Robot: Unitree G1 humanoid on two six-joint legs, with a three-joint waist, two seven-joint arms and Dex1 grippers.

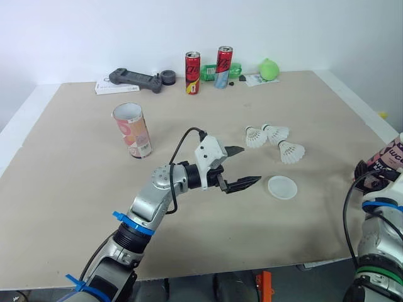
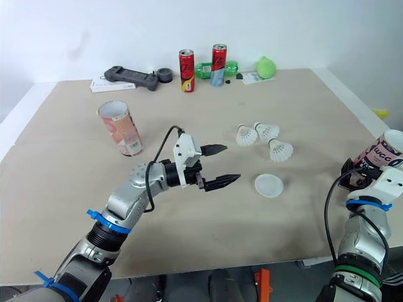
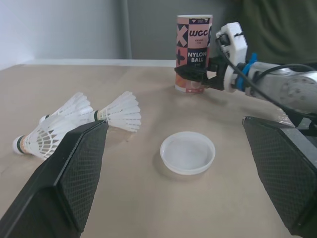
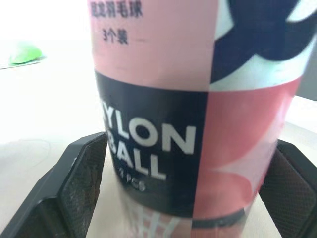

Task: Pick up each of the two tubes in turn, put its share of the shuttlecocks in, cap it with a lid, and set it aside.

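Note:
The pink tube [image 1: 134, 134] should be empty when I tip it and have room for every shuttlecock, because the open top [image 1: 128, 112] shows a clear, pale hollow.
My left gripper [image 1: 250, 165] hovers open over the middle of the table, its fingers pointing at a flat white lid [image 1: 281, 187] just to its right. Three white shuttlecocks [image 1: 276, 139] lie close together behind the lid. A pink tube [image 1: 132, 129] with an open top stands upright at the left. At the table's right edge a second pink and black tube [image 3: 194, 52] stands upright, with my right gripper [image 1: 376, 168] open around its lower part. In the right wrist view that tube [image 4: 198, 124] sits between both pads.
Along the far edge stand two red cans [image 1: 192, 72], a green bottle, a green ball [image 1: 269, 68], a black controller [image 1: 133, 79], a tape roll and some paper. White table borders run down both sides.

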